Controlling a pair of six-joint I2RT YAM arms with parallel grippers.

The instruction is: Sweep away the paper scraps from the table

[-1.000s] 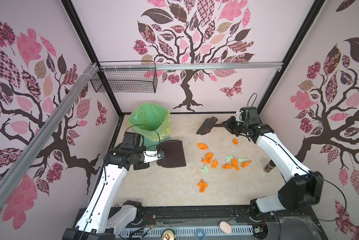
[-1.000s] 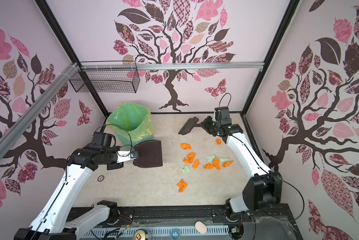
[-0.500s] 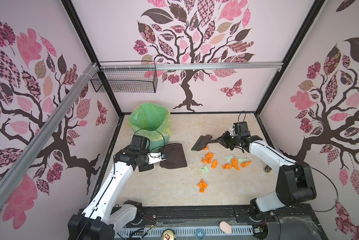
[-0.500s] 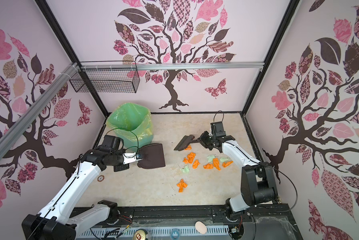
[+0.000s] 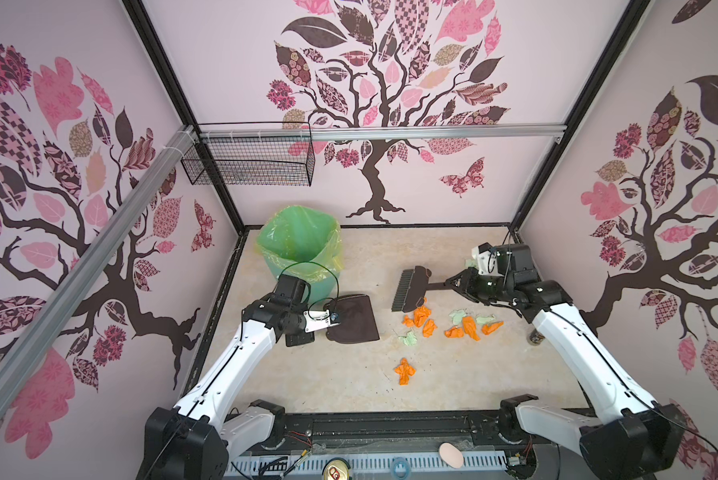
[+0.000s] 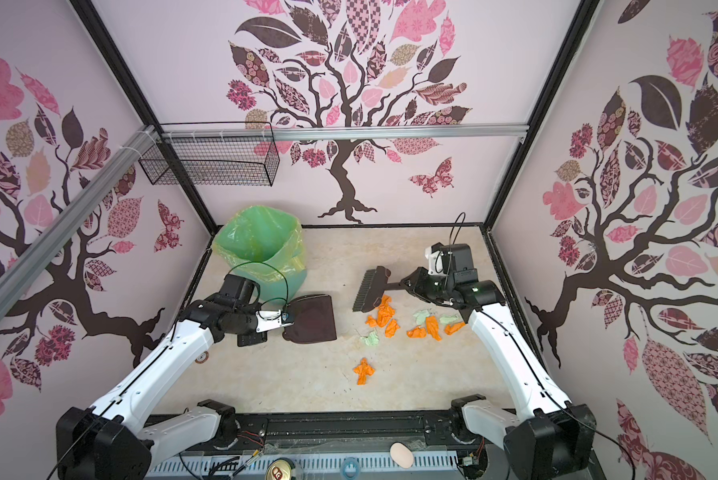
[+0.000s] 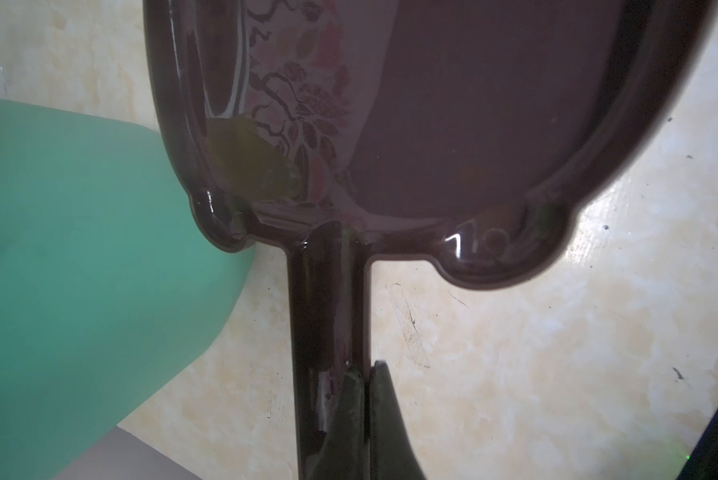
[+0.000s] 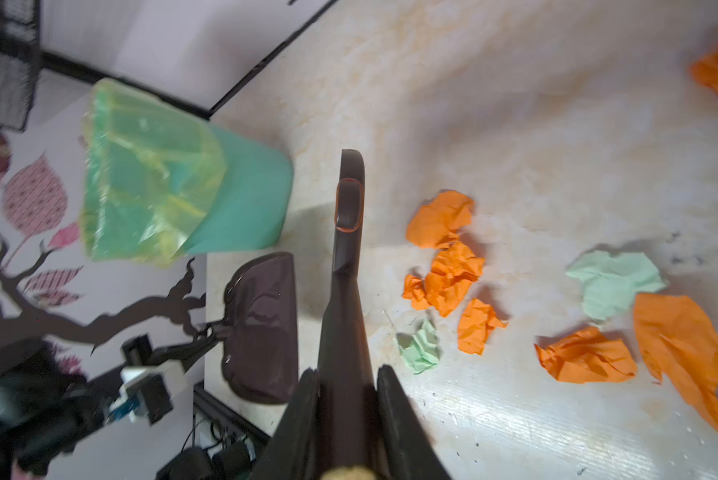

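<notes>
My right gripper should bring the brush back toward my base and sweep one orange wad (image 5: 404,370) into the cluster (image 5: 419,321) first, because that wad sits apart, nearer my base.
Orange and mint-green paper scraps (image 5: 469,328) (image 6: 432,328) lie clustered right of centre on the beige table (image 5: 452,382). One orange wad (image 5: 405,371) sits apart, nearer the front. My right gripper (image 5: 452,284) (image 8: 346,374) is shut on the handle of a dark brush (image 5: 409,289) (image 8: 346,270). The brush's bristle head hovers above the far left edge of the cluster. My left gripper (image 5: 328,318) (image 7: 366,372) is shut on the handle of a dark brown dustpan (image 5: 355,318) (image 7: 473,124). The dustpan is held just above the table, left of the scraps, with a gap between them.
A teal bin with a green liner (image 5: 299,245) stands at the back left, just behind the dustpan. A wire basket (image 5: 249,160) hangs on the back wall. A small dark cylinder (image 5: 536,336) stands by the right wall. A can (image 5: 336,471) lies on the front rail.
The right arm has brought the brush forward from the back of the table to the scraps, pushing an orange wad into the cluster. The dustpan has shifted slightly right.
</notes>
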